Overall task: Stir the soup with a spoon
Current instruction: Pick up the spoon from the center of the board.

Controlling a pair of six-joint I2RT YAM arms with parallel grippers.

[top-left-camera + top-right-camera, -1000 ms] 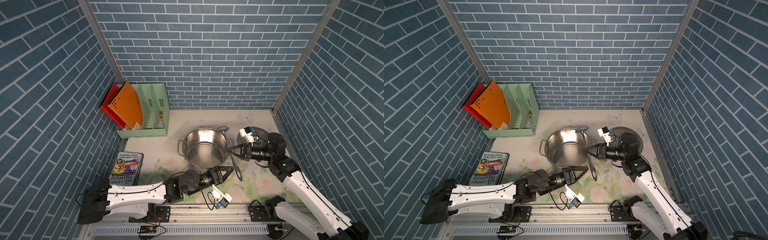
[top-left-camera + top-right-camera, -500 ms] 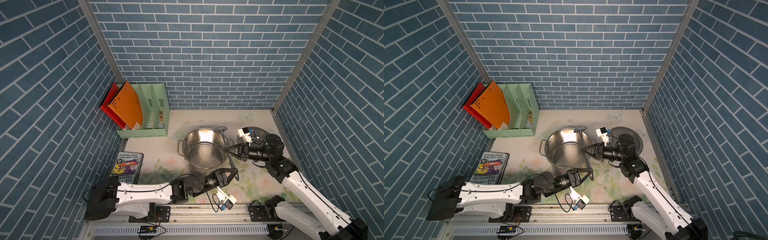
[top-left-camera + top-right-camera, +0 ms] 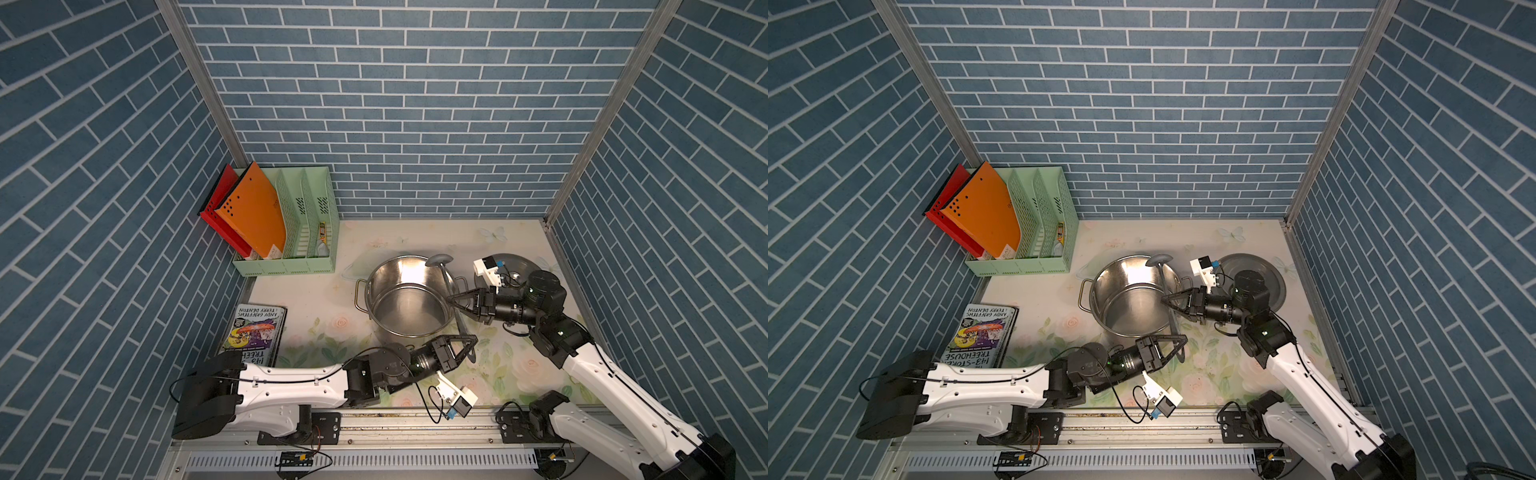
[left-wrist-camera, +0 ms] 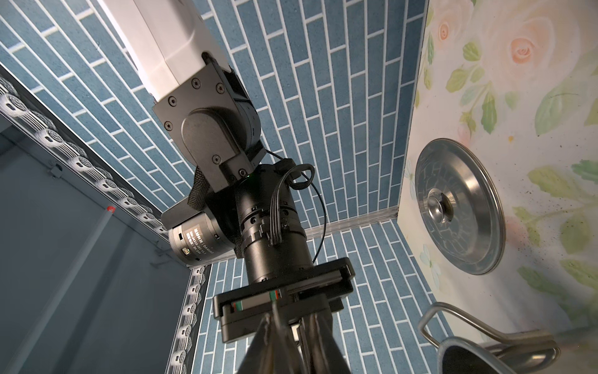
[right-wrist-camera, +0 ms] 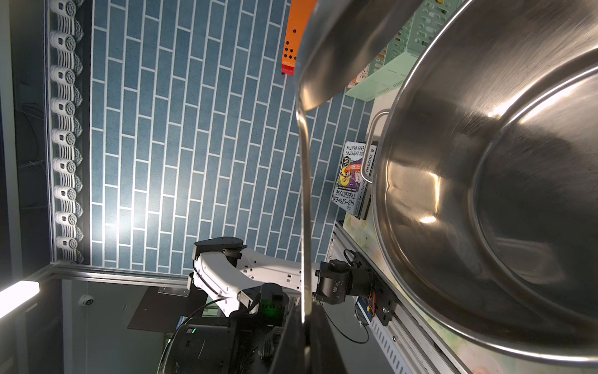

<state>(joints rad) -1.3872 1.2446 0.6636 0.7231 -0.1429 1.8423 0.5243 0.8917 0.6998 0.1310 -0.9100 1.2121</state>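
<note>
I should clamp the handle's lower end (image 3: 472,356) with my left gripper, because my right gripper is closed on the spoon handle's middle (image 3: 449,289). My right gripper can then move away before stirring.
The spoon (image 3: 453,299) leans over the right side of the steel pot (image 3: 399,274), which shows no soup. Its small bowl (image 3: 1158,259) lies at the pot's far rim, and the thin handle is held in the air above the mat. My right gripper (image 3: 451,297) is shut on the handle's middle, as the right wrist view confirms (image 5: 304,311). My left gripper (image 3: 471,345) sits at the handle's lower end. Its jaws stand narrowly open with the handle (image 4: 278,319) between them, a gap left beside one finger.
The flat lid (image 3: 515,266) lies right of the pot, behind my right wrist. A green file rack (image 3: 299,232) with orange and red folders stands at the back left. A book (image 3: 255,332) lies at the front left. Blue brick walls enclose three sides.
My left arm has reached right along the front of the pot and its jaws have narrowed round the handle's lower end. My right gripper has kept hold of the spoon and shifted slightly left.
</note>
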